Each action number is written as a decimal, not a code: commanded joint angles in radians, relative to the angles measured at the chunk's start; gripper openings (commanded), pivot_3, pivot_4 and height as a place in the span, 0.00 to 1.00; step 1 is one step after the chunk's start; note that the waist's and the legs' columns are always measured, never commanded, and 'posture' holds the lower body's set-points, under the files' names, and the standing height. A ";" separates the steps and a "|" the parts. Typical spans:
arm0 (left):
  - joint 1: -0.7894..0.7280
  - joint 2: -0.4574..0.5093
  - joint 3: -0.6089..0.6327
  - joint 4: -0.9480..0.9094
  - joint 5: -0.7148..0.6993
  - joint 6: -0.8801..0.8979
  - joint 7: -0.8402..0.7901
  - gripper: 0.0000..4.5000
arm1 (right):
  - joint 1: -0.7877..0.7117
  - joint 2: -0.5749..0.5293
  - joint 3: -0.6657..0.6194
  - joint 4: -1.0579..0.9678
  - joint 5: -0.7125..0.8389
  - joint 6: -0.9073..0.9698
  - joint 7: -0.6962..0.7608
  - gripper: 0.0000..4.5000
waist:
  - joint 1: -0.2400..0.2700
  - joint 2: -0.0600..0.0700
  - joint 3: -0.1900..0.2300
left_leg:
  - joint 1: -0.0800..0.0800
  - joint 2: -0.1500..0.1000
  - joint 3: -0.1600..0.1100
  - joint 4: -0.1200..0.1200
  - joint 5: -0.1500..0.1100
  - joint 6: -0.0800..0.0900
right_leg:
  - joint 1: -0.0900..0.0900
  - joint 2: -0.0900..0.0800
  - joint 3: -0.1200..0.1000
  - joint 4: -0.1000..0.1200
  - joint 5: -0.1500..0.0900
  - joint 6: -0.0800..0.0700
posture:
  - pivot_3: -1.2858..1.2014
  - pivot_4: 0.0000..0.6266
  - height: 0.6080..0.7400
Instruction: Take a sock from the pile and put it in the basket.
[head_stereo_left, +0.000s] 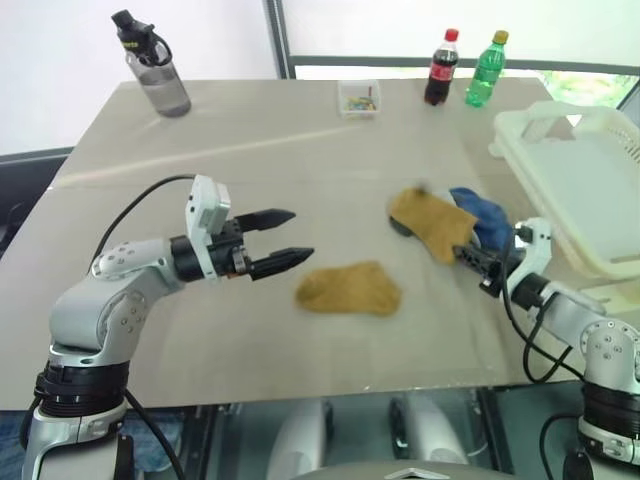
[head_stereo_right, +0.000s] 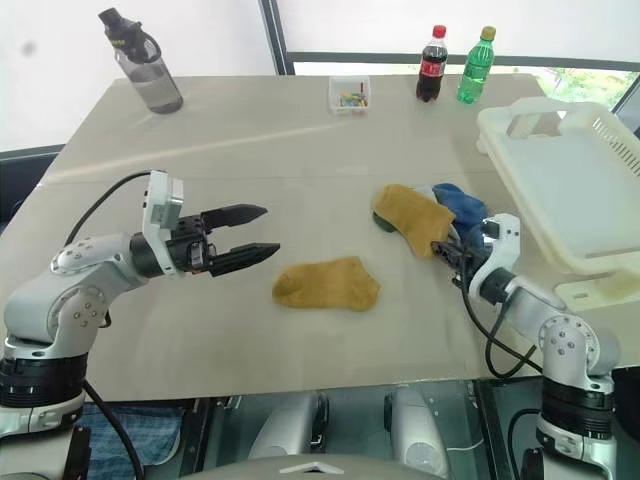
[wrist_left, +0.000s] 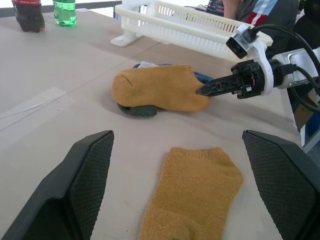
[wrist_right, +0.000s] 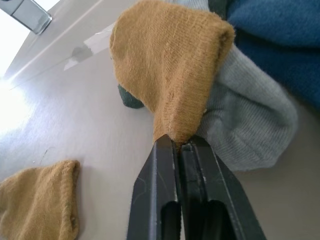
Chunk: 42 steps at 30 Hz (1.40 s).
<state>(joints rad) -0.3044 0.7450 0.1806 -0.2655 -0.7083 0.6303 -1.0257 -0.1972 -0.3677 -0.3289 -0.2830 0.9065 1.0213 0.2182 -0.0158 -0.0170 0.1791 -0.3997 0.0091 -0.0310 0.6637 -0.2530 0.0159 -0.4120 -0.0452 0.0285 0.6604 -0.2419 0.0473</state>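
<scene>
My left gripper should take the toe (head_stereo_left: 406, 208) and help lay my right gripper's mustard sock over its match first, because the sock has its match in the middle (head_stereo_left: 350, 289).
The pile (head_stereo_left: 445, 222) lies on the table at the right: a mustard sock (wrist_right: 170, 75) on top, a blue sock (head_stereo_left: 482, 215) and a grey sock (wrist_right: 250, 115) beneath it. My right gripper (wrist_right: 177, 145) is shut on the near edge of that mustard sock, low over the table. A second mustard sock (head_stereo_left: 348, 288) lies flat by itself in the middle. To its left my left gripper (head_stereo_left: 302, 234) hovers open and holds nothing. The cream-white basket (head_stereo_left: 585, 175) stands empty at the table's right edge, just beyond the pile.
Along the far edge stand a grey water bottle (head_stereo_left: 155, 65), a small clear box (head_stereo_left: 359, 98), a cola bottle (head_stereo_left: 441, 68) and a green bottle (head_stereo_left: 486, 70). A person (wrist_left: 245, 10) sits behind the basket.
</scene>
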 joint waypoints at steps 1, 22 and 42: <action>-0.003 0.012 -0.003 -0.025 0.001 -0.013 -0.009 0.97 | 0.008 -0.011 -0.003 -0.038 0.016 0.000 0.011 0.07 | 0.000 0.000 0.000 | 0.000 0.000 0.000 0.000 0.000 0.000 | 0.000 0.000 0.000 0.000 0.000 0.000 | 0.52 0.24 1.00; -0.002 0.014 -0.031 -0.027 0.006 -0.015 -0.021 0.97 | -0.125 0.210 0.123 -0.055 0.384 0.275 -0.307 0.07 | -0.004 0.000 0.000 | 0.000 0.000 -0.001 0.000 0.000 0.000 | 0.000 0.000 0.000 0.000 0.000 0.000 | 0.52 0.24 1.00; 0.035 0.006 -0.031 -0.042 0.018 -0.024 -0.013 0.97 | -0.114 0.075 0.136 0.014 0.390 0.237 -0.402 0.07 | -0.003 0.000 0.000 | -0.001 0.000 0.000 0.000 0.000 0.000 | -0.001 0.000 0.000 -0.001 0.000 0.000 | 0.52 0.24 1.00</action>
<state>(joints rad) -0.2669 0.7471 0.1441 -0.2732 -0.6899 0.6255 -1.0398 -0.3110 -0.2736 -0.1624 -0.2562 1.2914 1.2765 -0.2131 -0.0186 -0.0168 0.1793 -0.4002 0.0092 -0.0311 0.6633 -0.2530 0.0159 -0.4127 -0.0451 0.0284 0.6598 -0.2419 0.0472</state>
